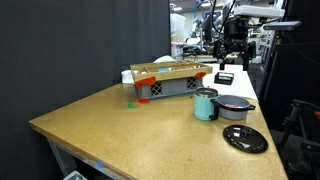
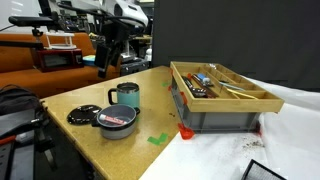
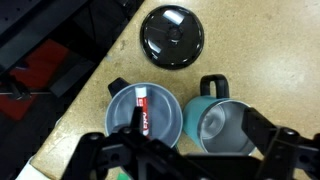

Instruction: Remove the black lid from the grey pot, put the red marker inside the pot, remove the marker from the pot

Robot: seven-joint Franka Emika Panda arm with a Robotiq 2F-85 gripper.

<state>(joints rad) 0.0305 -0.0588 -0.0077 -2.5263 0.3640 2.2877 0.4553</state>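
Note:
The red marker's narrow way [image 3: 142, 108] is lined up with my open fingers, so my gripper should keep going down into the open grey pot [image 2: 117, 117] until the fingers are on both sides of the marker.
The grey pot [image 3: 160, 128] stands open on the wooden table, and the red marker [image 3: 142, 108] lies inside it. The black lid [image 3: 173, 36] lies flat on the table beside the pot, apart from it. The pot [image 1: 235, 106] and lid [image 1: 245, 139] show in both exterior views, pot [image 2: 116, 120] and lid [image 2: 82, 115] side by side. My gripper [image 3: 194, 113] is open and empty. It hangs well above the pot and cup in both exterior views [image 1: 232, 50] [image 2: 110, 60].
A teal cup [image 3: 218, 120] stands right next to the pot [image 1: 206, 103] [image 2: 125, 96]. A grey crate with a wooden tray of tools [image 1: 170, 80] [image 2: 220, 100] sits further along the table. A small green object [image 1: 131, 101] [image 2: 158, 139] lies near it. The table edge [image 3: 95, 75] is close to the lid.

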